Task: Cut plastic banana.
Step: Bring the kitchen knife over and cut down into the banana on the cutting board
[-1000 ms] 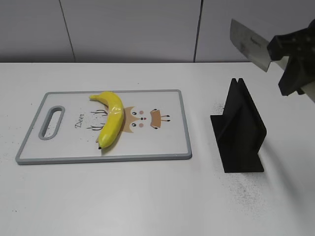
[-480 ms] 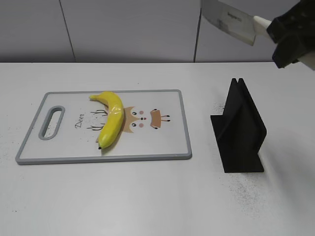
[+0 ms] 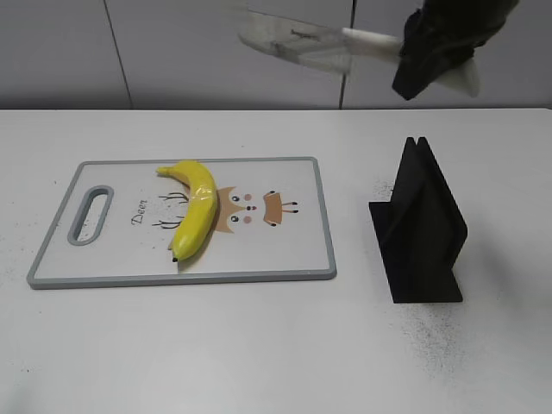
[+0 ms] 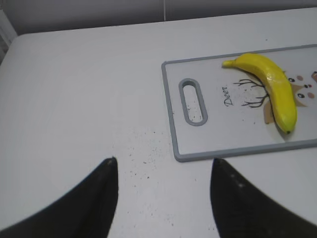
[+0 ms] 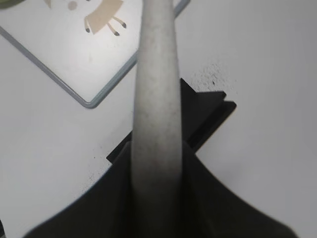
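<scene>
The banana [image 3: 196, 216] will stay in one piece when I push the blade down, because the plastic banana's glossy skin [image 3: 203, 191] is smooth and unbroken along its curve.
The plastic banana [image 3: 195, 209] lies on the cutting board [image 3: 285, 259], curved, glossy yellow, dark tip toward the front; it also shows in the left wrist view [image 4: 275, 89]. My right gripper [image 3: 431, 47] is shut on the white handle of a knife [image 3: 297, 39], held high above the board's right side, blade pointing left. The right wrist view shows the handle [image 5: 156, 99] between the jaws [image 5: 156, 173]. My left gripper [image 4: 163, 168] is open and empty above bare table left of the board [image 4: 173, 119].
A black knife stand [image 3: 418, 228] is on the table right of the board, also under the knife handle in the right wrist view [image 5: 208, 111]. Dark specks [image 3: 431, 332] dot the white table near the stand. A grey wall runs behind.
My right gripper has carried the knife up and to the left, from above the stand toward the board. The blade has turned flatter. The banana and board have not moved.
</scene>
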Robot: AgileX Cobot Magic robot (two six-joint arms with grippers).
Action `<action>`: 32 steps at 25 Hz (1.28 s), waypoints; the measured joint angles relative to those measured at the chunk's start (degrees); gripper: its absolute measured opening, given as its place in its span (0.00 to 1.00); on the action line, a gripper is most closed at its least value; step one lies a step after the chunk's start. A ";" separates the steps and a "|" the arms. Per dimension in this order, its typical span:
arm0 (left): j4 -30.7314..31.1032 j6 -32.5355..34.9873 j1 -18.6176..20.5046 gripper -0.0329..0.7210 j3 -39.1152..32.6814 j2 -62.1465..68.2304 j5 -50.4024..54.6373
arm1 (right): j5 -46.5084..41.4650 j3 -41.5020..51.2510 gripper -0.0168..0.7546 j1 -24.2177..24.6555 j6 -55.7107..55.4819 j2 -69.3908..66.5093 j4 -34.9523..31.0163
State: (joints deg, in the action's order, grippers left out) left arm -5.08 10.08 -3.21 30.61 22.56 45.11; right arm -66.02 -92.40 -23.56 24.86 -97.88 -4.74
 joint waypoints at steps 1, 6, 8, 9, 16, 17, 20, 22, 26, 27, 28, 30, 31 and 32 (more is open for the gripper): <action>-0.26 0.70 0.00 0.78 0.52 2.31 -1.82 | 0.00 -0.74 0.23 0.00 2.09 -1.09 -1.06; -2.07 5.31 0.00 0.78 4.79 14.87 -8.85 | 0.05 -4.86 0.23 0.00 12.99 -5.77 -4.15; -2.36 7.04 0.00 0.78 7.67 20.06 -10.72 | 0.10 -6.16 0.23 0.00 18.32 -7.41 -5.24; -2.42 8.08 0.00 0.78 9.03 22.87 -11.38 | 0.10 -6.91 0.23 0.00 21.07 -8.31 -5.91; -8.81 21.07 0.00 0.78 21.78 41.28 -12.12 | 0.17 -11.07 0.23 0.00 36.16 -13.43 -11.64; -10.35 23.21 0.00 0.78 23.78 43.65 -11.53 | 0.17 -11.75 0.23 0.00 37.30 -14.10 -12.32; -14.62 31.56 0.00 0.78 29.50 49.68 -8.62 | 0.12 -13.00 0.23 0.00 39.89 -15.79 -13.10; -17.15 37.68 0.00 0.78 33.29 53.16 -5.89 | 0.12 -13.34 0.23 0.00 42.41 -16.66 -13.42; -22.33 50.71 0.00 0.78 39.78 59.91 1.31 | 0.13 -13.62 0.23 0.00 48.19 -18.36 -14.98; -23.55 53.82 -0.05 0.78 41.07 61.59 3.30 | 0.13 -13.62 0.23 0.00 49.36 -18.97 -15.55; -24.44 56.27 -0.19 0.78 42.54 62.94 5.32 | 0.08 -13.62 0.23 0.00 50.67 -19.65 -16.17; -25.11 61.10 -1.08 0.78 44.94 65.96 8.51 | -0.12 -13.62 0.23 0.00 52.98 -20.96 -17.19; -25.31 63.05 -1.85 0.78 46.07 67.30 9.89 | -0.11 -13.62 0.23 0.00 53.61 -21.58 -17.66; -25.44 64.45 -2.56 0.78 47.00 68.37 10.77 | -0.11 -13.62 0.23 0.00 54.28 -22.11 -18.01</action>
State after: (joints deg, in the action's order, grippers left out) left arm -30.51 74.53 -5.78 77.61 90.94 55.88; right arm -66.13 -106.02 -23.56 79.14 -119.99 -22.75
